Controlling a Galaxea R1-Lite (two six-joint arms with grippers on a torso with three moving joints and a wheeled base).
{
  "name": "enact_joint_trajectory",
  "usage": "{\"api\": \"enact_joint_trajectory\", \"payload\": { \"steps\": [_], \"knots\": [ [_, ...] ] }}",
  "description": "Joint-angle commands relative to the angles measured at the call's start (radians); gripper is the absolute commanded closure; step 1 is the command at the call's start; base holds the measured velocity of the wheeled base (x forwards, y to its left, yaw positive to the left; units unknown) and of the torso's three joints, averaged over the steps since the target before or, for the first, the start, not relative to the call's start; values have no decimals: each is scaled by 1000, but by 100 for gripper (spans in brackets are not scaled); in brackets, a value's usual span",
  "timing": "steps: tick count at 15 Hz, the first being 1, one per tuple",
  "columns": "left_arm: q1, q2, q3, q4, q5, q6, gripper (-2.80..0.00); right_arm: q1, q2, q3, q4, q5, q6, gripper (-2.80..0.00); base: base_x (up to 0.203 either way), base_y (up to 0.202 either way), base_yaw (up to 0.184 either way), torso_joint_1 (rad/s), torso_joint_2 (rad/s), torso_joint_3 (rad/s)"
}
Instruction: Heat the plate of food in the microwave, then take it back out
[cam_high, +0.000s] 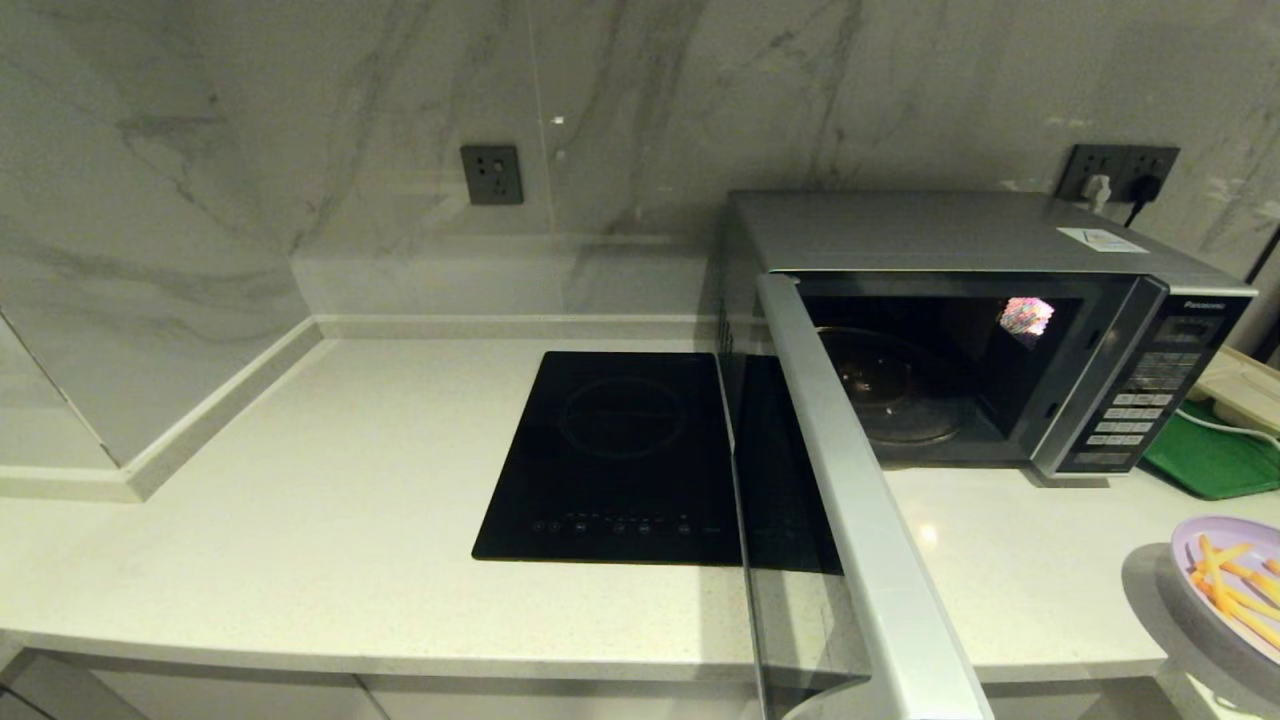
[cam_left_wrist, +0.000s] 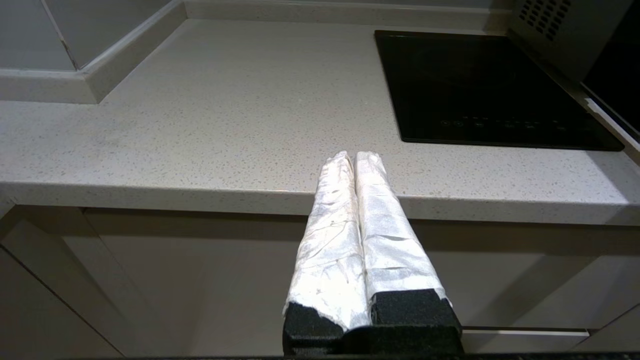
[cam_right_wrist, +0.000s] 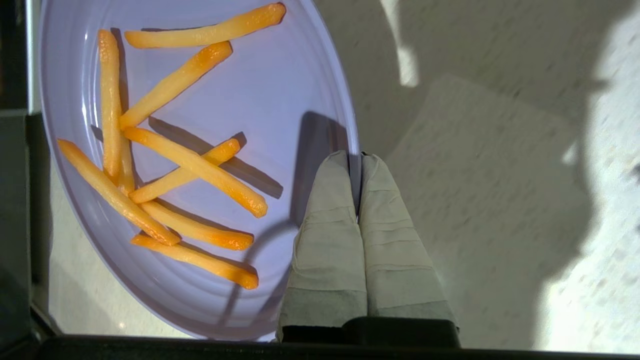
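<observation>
The lilac plate (cam_high: 1240, 580) hangs over open counter (cam_high: 1158, 608), clear of the green tray, so the robot's right gripper goes on lowering it until it sits flat, and then lets go of the plate's rim.
The silver microwave (cam_high: 960, 240) stands at the back right of the counter with its door (cam_high: 850, 520) swung wide open toward me; its dark cavity shows a glass turntable (cam_high: 890, 400) with nothing on it. The lilac plate of food (cam_high: 1235, 585), carrying several orange-yellow fries, hangs tilted above the counter's front right corner. In the right wrist view my right gripper (cam_right_wrist: 355, 162) is shut on the plate (cam_right_wrist: 200, 100), pinching its rim between the taped fingertips. My left gripper (cam_left_wrist: 354, 159) is shut on nothing, parked low in front of the counter edge.
A flat black induction cooktop (cam_high: 620, 460) lies left of the microwave, partly behind the open door. A green tray (cam_high: 1215, 460) and a pale, tray-like container with a white cord (cam_high: 1240, 385) sit right of the microwave. The light counter (cam_high: 300, 520) spreads left to the wall corner.
</observation>
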Motion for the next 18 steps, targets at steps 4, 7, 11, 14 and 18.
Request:
{"api": "enact_joint_trajectory", "payload": {
  "steps": [4,7,11,14,18],
  "knots": [
    [0,0,0,-1,1,0,0,-16,99,-59,-3,28,-9,0,0,0,0,0,0,0],
    [0,0,0,-1,1,0,0,-17,155,-83,-6,29,-19,0,0,0,0,0,0,0],
    [0,0,0,-1,1,0,0,-17,200,-121,-23,27,-20,0,0,0,0,0,0,0],
    [0,0,0,-1,1,0,0,-17,228,-149,-23,27,-30,0,0,0,0,0,0,0],
    [0,0,0,-1,1,0,0,-17,256,-175,-23,25,-36,0,0,0,0,0,0,0]
  ]
}}
